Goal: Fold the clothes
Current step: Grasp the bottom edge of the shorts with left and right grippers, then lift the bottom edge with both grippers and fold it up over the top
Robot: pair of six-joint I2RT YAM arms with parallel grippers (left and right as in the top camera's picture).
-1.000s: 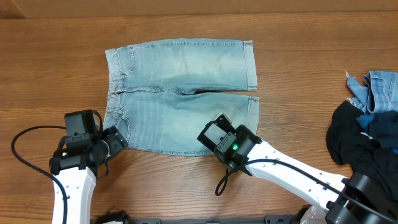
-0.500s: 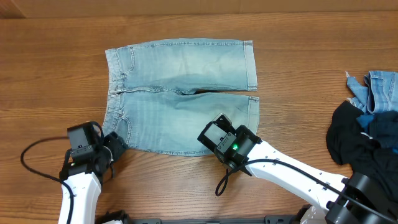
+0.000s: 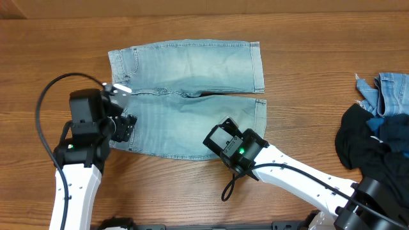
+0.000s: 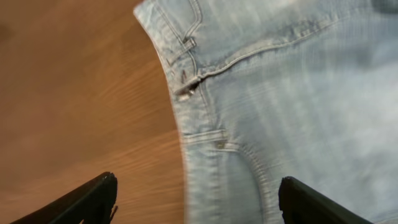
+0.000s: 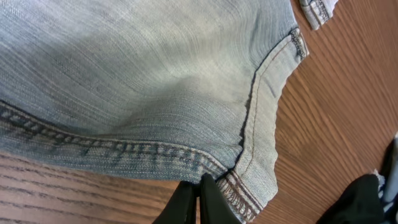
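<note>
Soft creases (image 4: 273, 102) are rippling through the denim. I expect the shorts' near side (image 4: 214, 193) to bend up while the fly end trails below as I lift it.
A pair of light blue denim shorts (image 3: 192, 76) lies flat on the wooden table, waistband to the left and legs to the right. My left gripper (image 3: 124, 128) is open above the waistband's near-left part; in the left wrist view (image 4: 199, 199) its fingers straddle the edge of the shorts (image 4: 298, 93), one over wood and one over denim. My right gripper (image 3: 221, 135) is shut at the near leg's bottom corner. In the right wrist view (image 5: 199, 186) its closed tips pinch the shorts (image 5: 137, 74) where side seam meets hem.
A heap of dark clothes (image 3: 377, 140) and a light denim piece (image 3: 391, 89) lie at the table's right edge. The dark cloth also shows in the right wrist view (image 5: 360, 199). Bare wood surrounds the shorts.
My left arm has swung up from the table's near-left onto the waistband edge of the shorts, gripper open. The right arm and the shorts have not moved.
</note>
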